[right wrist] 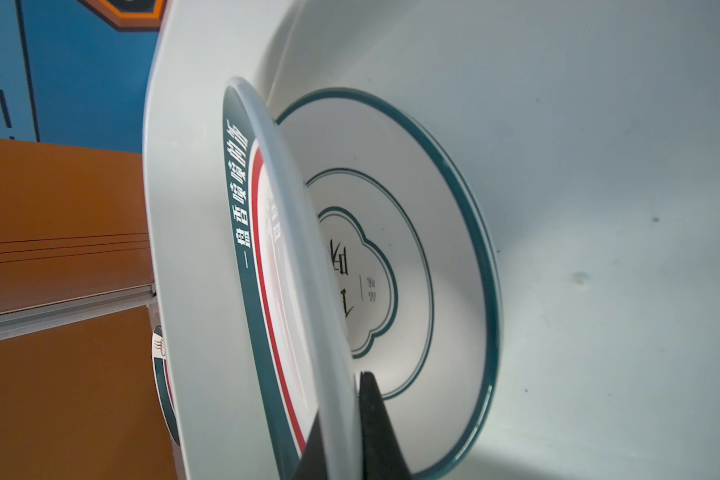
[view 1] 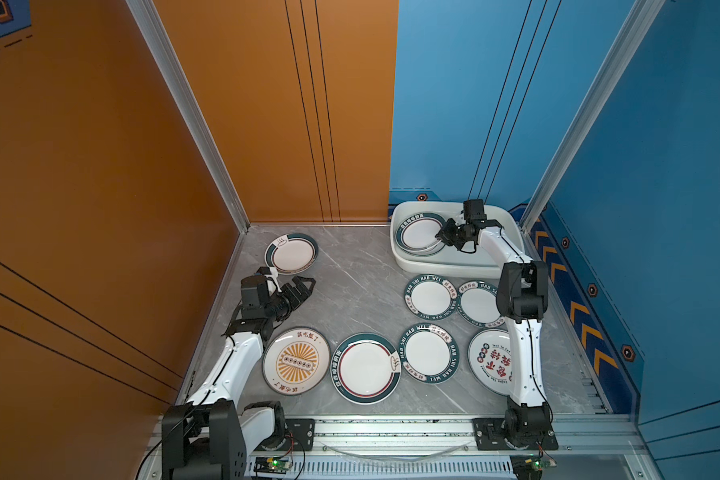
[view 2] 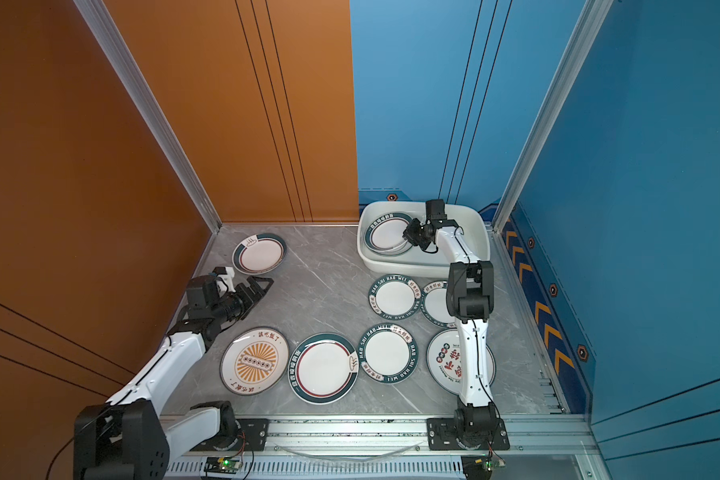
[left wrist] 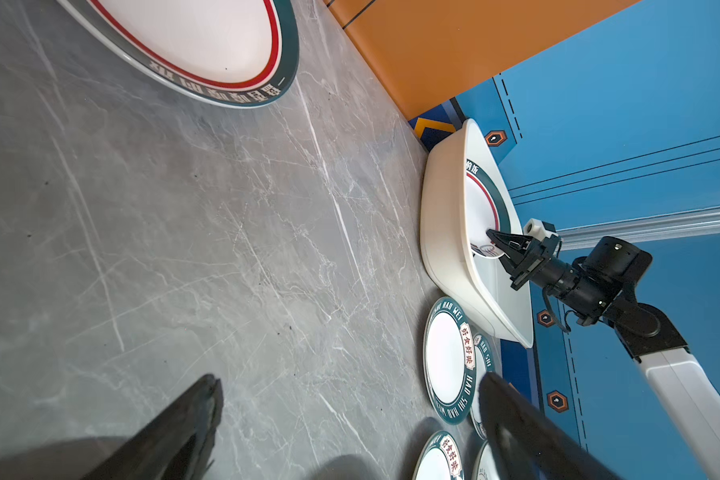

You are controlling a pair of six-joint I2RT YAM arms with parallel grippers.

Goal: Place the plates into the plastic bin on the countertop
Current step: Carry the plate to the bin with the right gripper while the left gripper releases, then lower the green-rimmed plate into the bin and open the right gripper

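The far plate (view 1: 292,253) is by the orange wall, beyond my right gripper's reach. Next, my left gripper pushes the plate toward the bin from the wall side (view 1: 267,257).
My right gripper (view 1: 440,237) (right wrist: 341,399) is shut on the rim of a green-rimmed plate with a red ring (view 1: 416,235) (right wrist: 292,232). It holds the plate tilted inside the plastic bin (view 1: 445,270) (view 2: 404,268), over another plate (right wrist: 433,257) lying on the bin's floor. My left gripper (view 1: 306,289) (left wrist: 350,380) is open and empty above the countertop (view 1: 358,291), just in front of a green-rimmed plate (view 1: 292,253) at the far left. Several more plates lie flat on the countertop, among them a sunburst plate (view 1: 296,361) and a red-character plate (view 1: 489,361) partly hidden by my right arm.
The bin stands in the far right corner against the blue wall. An orange wall (view 1: 100,208) bounds the left side. A silver aluminium rail (view 1: 391,428) runs along the front edge. Three lettered-rim plates (view 1: 429,297) cluster in front of the bin.
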